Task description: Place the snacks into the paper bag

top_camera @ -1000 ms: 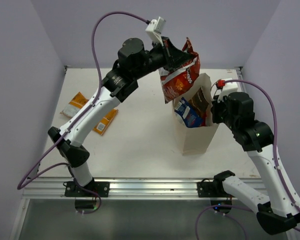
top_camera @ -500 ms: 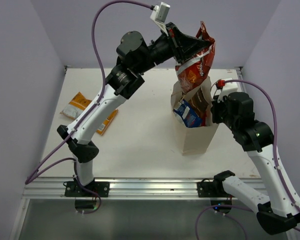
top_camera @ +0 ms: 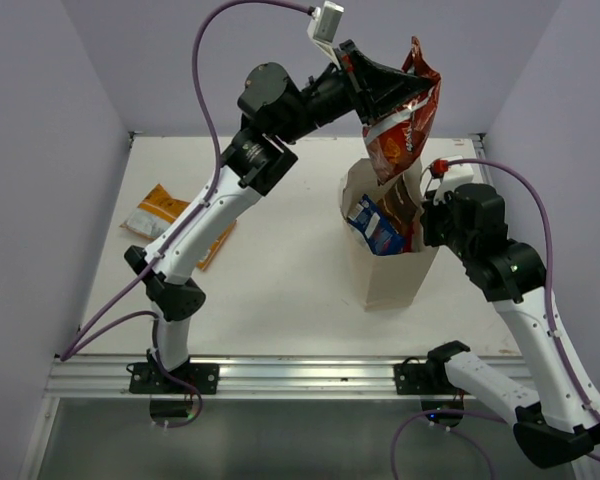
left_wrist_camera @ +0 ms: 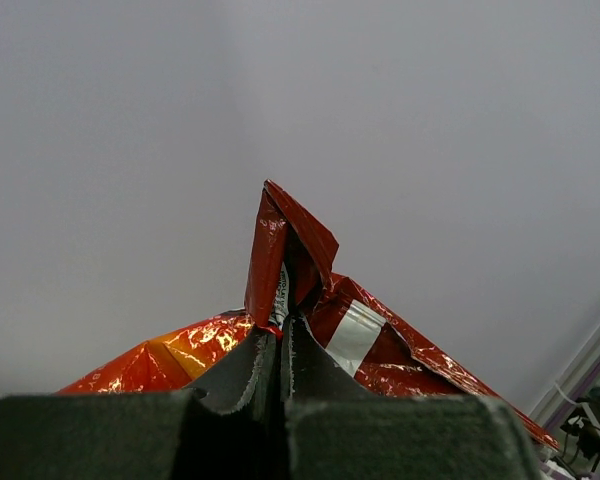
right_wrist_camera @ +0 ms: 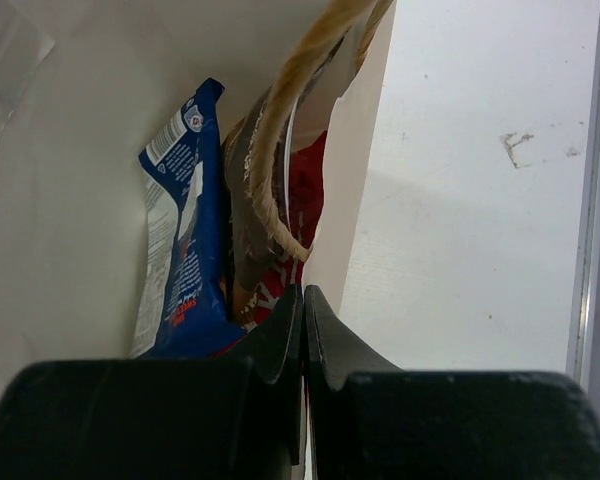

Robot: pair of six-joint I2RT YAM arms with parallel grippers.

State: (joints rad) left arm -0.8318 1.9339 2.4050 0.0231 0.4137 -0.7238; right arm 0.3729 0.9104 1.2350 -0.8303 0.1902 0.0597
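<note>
My left gripper should keep going down until the red-orange packet (top_camera: 400,138), hanging lower end first over the paper bag's opening (top_camera: 385,205), rests inside, and then let go.
My left gripper (top_camera: 400,88) is shut on the top of the red-orange packet (top_camera: 400,130) and holds it hanging above the open mouth of the beige paper bag (top_camera: 385,270). The left wrist view shows the jaws pinching the packet's foil (left_wrist_camera: 310,300). My right gripper (right_wrist_camera: 304,300) is shut on the bag's right wall (right_wrist_camera: 365,190), beside a brown loop handle (right_wrist_camera: 280,130). Inside the bag stand the blue packet (top_camera: 375,228) and a dark brown one (top_camera: 404,205); both show in the right wrist view, blue (right_wrist_camera: 185,250). An orange-and-white packet (top_camera: 145,215) lies at the table's left, partly hidden by the left arm.
The bag stands upright at the right middle of the white table (top_camera: 280,270). Purple walls close in the back and sides. A metal rail (top_camera: 300,375) runs along the near edge by both arm bases.
My left gripper has carried the red-orange packet up and to the right, from in front of the bag's left side to above its mouth. The right arm and the bag have not moved.
</note>
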